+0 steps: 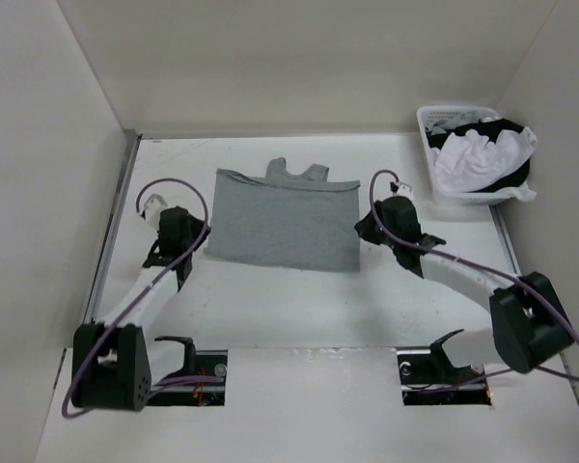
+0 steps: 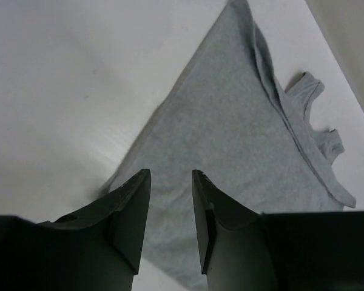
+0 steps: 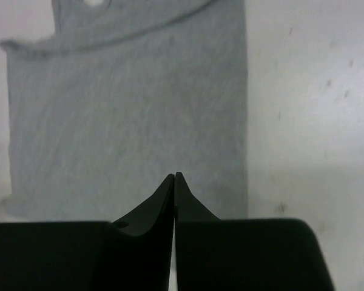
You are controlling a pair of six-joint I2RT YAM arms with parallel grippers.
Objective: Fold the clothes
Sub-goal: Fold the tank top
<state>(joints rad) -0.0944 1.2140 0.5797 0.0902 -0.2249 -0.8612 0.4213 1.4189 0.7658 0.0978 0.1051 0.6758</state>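
Note:
The straps poke out from under the tank top's folded lower part. My left gripper and right gripper should grab the near corners (image 1: 209, 253) and flip the tank top over.
The clothes, a grey tank top (image 1: 285, 227), lie flat on the white table. The lower part is folded up over the straps, which stick out at the far edge. My left gripper (image 1: 195, 241) hovers at the top's left edge. In the left wrist view its fingers (image 2: 171, 173) stand open over the near corner of the grey fabric (image 2: 242, 121), with nothing between them. At the top's right edge my right gripper (image 1: 364, 230) is shut. Its tips (image 3: 175, 176) meet above the fabric (image 3: 127, 121) and hold nothing.
A white basket (image 1: 427, 121) stands at the back right, holding a white garment (image 1: 482, 154) and a black one (image 1: 502, 130). White walls enclose the table on the left, back and right. Both arm bases are at the near edge.

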